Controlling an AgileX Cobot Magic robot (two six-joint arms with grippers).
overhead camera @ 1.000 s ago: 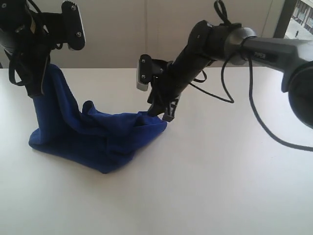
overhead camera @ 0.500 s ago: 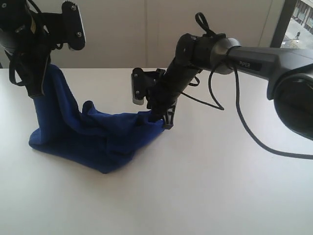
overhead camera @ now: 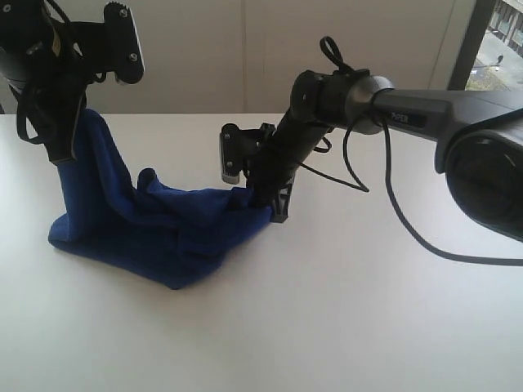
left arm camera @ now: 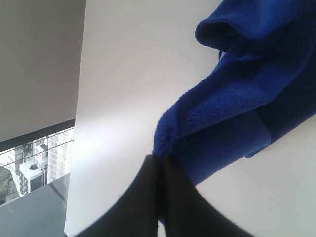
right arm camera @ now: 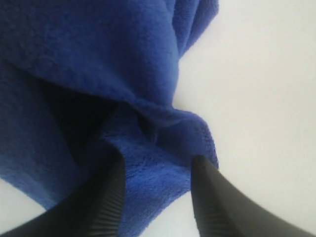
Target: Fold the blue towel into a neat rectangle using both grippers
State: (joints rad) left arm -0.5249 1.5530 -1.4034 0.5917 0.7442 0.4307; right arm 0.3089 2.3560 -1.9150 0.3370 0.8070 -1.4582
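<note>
The blue towel [overhead camera: 122,244] will droop and then spread into a wide hanging sheet when I lift it and pull outward, because loose folds [overhead camera: 181,211] are bunched up between my grippers.
The blue towel [overhead camera: 155,229] lies crumpled on the white table [overhead camera: 343,310], with its left corner pulled up off the surface. My left gripper [overhead camera: 62,153] is shut on that raised corner, and in the left wrist view the closed fingertips [left arm camera: 159,159] pinch the towel's edge [left arm camera: 237,98]. My right gripper [overhead camera: 274,207] is low at the towel's right end. In the right wrist view it [right arm camera: 155,165] stands open, and a fold of towel [right arm camera: 148,182] lies between the two fingers without being pinched.
The right arm [overhead camera: 392,102] reaches in from the right, and its black cable [overhead camera: 409,233] hangs down to the table. A wall runs behind the table's far edge [overhead camera: 188,113]. Bare white tabletop spreads in front of and to the right of the towel.
The right arm has swung left and its gripper has settled slightly lower onto the towel's right end. The left arm and the raised corner have not moved.
</note>
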